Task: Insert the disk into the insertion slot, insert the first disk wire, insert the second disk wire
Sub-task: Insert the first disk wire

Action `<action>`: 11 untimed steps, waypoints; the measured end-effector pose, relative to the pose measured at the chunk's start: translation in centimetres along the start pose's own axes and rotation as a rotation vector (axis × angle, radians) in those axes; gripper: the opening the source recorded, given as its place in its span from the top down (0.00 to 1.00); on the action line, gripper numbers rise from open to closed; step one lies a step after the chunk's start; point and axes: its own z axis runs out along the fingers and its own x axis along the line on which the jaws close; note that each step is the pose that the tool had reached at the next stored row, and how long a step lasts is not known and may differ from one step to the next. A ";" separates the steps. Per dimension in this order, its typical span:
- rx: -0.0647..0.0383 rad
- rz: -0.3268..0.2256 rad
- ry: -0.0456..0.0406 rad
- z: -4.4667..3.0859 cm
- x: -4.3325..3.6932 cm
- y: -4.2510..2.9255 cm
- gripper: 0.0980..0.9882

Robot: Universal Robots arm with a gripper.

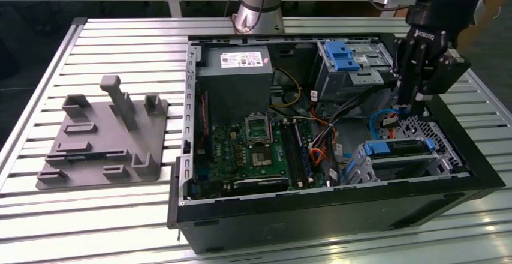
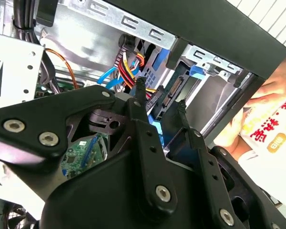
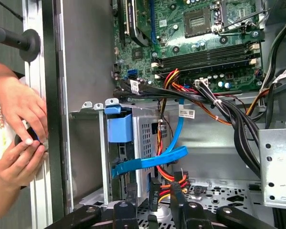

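Note:
The red and yellow wires are curled in a loose loop (image 3: 169,177), so they will bend and come along when I move the black connector (image 3: 154,194) to the disk.
The disk (image 1: 400,148), silver in a blue carrier, lies inside the insertion slot (image 1: 416,163), the low perforated cage at the case's front corner on the exterior view's right. In the first wrist view the carrier's blue tab (image 3: 119,128) sits at the cage mouth beside its perforated wall (image 3: 148,133). My gripper (image 1: 409,105) hangs inside the case just behind the cage. It is open, and its fingertips (image 3: 131,192) flank a black power connector (image 3: 154,196) on red, yellow and black wires without touching it. A flat blue data cable (image 3: 152,161) loops past the cage, its plug (image 1: 389,120) loose.
A taller cage with a blue latch (image 1: 344,57) stands behind the gripper. The motherboard (image 1: 256,147) and power supply (image 1: 236,75) take up the rest of the case. A person's hands (image 3: 19,138) rest just outside the case wall. A grey fixture (image 1: 104,138) lies on the table.

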 end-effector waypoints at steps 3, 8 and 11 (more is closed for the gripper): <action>0.014 0.011 0.0016 0.11 -0.14 0.11 0.65; 0.008 0.036 0.0029 0.05 -0.38 0.32 0.65; 0.005 0.042 0.0030 -0.03 -0.58 0.31 0.65</action>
